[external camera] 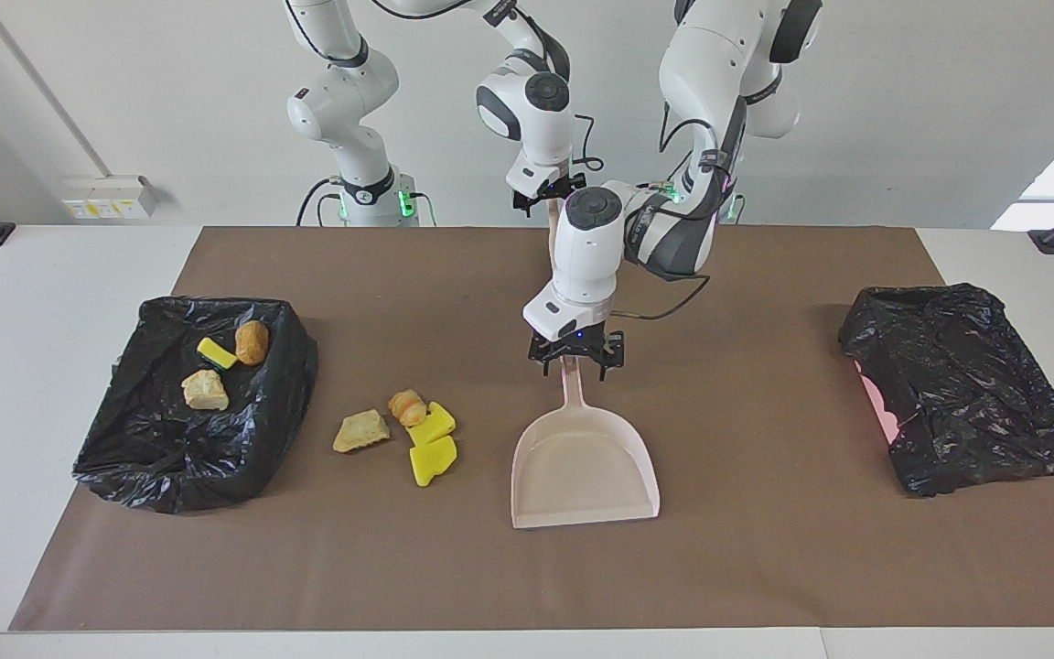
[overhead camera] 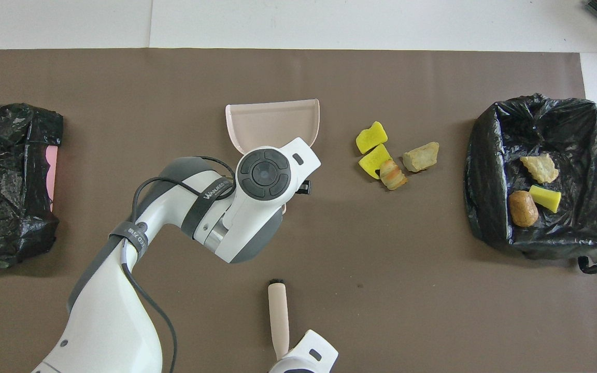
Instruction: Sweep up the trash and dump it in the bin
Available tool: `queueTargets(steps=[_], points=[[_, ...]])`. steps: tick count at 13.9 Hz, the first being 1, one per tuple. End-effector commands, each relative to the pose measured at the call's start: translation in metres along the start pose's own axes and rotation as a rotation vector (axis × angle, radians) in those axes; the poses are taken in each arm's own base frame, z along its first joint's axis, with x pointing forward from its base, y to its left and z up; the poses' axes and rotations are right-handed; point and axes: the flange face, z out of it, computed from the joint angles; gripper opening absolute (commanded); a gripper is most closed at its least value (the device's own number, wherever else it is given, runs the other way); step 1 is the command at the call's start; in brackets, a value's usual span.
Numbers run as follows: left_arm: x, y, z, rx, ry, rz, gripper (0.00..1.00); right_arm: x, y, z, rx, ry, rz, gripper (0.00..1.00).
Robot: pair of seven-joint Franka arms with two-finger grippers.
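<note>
Next, the left gripper turns the dustpan's open edge (external camera: 586, 521) toward the yellow sponge chunks (external camera: 433, 443) before the right gripper sweeps, because that edge points past the trash.
The pale pink dustpan (external camera: 582, 467) lies flat on the brown mat at mid-table, also in the overhead view (overhead camera: 272, 124). My left gripper (external camera: 573, 359) is open above its handle. Trash lies on the mat beside the dustpan, toward the right arm's end: two yellow sponge chunks (external camera: 435, 423) (external camera: 432, 460), an orange-brown lump (external camera: 408, 406) and a tan lump (external camera: 361, 431). Three more scraps (external camera: 205, 390) lie in the black-lined bin (external camera: 124, 439). My right gripper (external camera: 547, 197) is up near my base, open above a pale-handled brush (overhead camera: 278, 316).
A second black-bagged bin (external camera: 966, 384) with a pink edge showing stands at the left arm's end of the table. The brown mat (external camera: 765, 567) covers most of the white table.
</note>
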Motion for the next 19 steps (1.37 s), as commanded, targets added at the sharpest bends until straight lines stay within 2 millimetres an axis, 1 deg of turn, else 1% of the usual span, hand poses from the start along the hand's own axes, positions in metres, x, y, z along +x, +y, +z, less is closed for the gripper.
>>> queueTargets(steps=[1, 3, 4, 5, 6, 7, 9, 11, 12, 13, 14, 15, 16, 17, 18, 19], points=[[0.008, -0.002, -0.006, 0.013, 0.032, -0.012, 1.00, -0.005, 0.003, 0.002, 0.026, 0.012, 0.015, 1.00], [0.009, -0.005, -0.003, 0.015, 0.026, -0.016, 0.75, -0.005, 0.002, 0.002, 0.031, 0.018, 0.011, 1.00], [0.008, -0.007, -0.001, 0.016, 0.023, -0.016, 0.67, -0.006, 0.001, 0.003, 0.030, 0.017, 0.005, 0.86], [0.007, -0.007, 0.002, 0.019, 0.018, -0.015, 0.65, -0.006, 0.001, 0.003, 0.030, 0.018, 0.001, 0.64], [0.007, -0.007, 0.002, 0.019, 0.018, -0.015, 0.62, -0.006, 0.001, 0.003, 0.029, 0.016, -0.001, 0.41], [0.008, -0.008, -0.001, 0.016, 0.023, -0.016, 0.59, -0.005, 0.001, 0.003, 0.028, 0.015, 0.001, 0.25], [0.006, -0.006, 0.001, 0.016, 0.018, -0.012, 0.57, -0.004, 0.001, 0.004, 0.028, 0.015, 0.003, 0.00], [0.006, -0.006, 0.001, 0.013, 0.016, -0.012, 0.50, 0.002, 0.001, 0.005, 0.028, 0.013, -0.001, 0.00], [0.007, -0.006, 0.001, 0.012, 0.017, -0.011, 0.43, 0.005, -0.002, 0.003, 0.026, 0.015, -0.014, 0.00], [0.007, -0.006, 0.000, 0.011, 0.018, -0.010, 0.28, 0.008, -0.004, 0.000, 0.024, 0.017, -0.020, 0.00], [0.008, -0.007, -0.002, 0.010, 0.021, -0.006, 0.12, 0.013, -0.001, -0.007, 0.030, 0.022, -0.013, 0.00], [0.010, -0.009, -0.006, 0.009, 0.027, 0.002, 0.09, 0.019, 0.005, -0.015, 0.033, 0.023, -0.011, 0.00], [0.011, -0.010, -0.012, 0.010, 0.027, 0.024, 0.01, 0.019, 0.011, -0.030, 0.026, 0.025, -0.022, 0.00], [0.014, -0.017, -0.015, 0.013, 0.026, 0.046, 0.00, 0.025, 0.021, -0.046, 0.012, 0.030, -0.014, 0.00], [0.017, -0.029, -0.025, 0.020, 0.021, 0.057, 0.00, 0.030, 0.030, -0.062, -0.001, 0.037, -0.009, 0.00], [0.018, -0.039, -0.035, 0.029, 0.010, 0.092, 0.00, 0.034, 0.040, -0.073, -0.012, 0.031, -0.012, 0.00]])
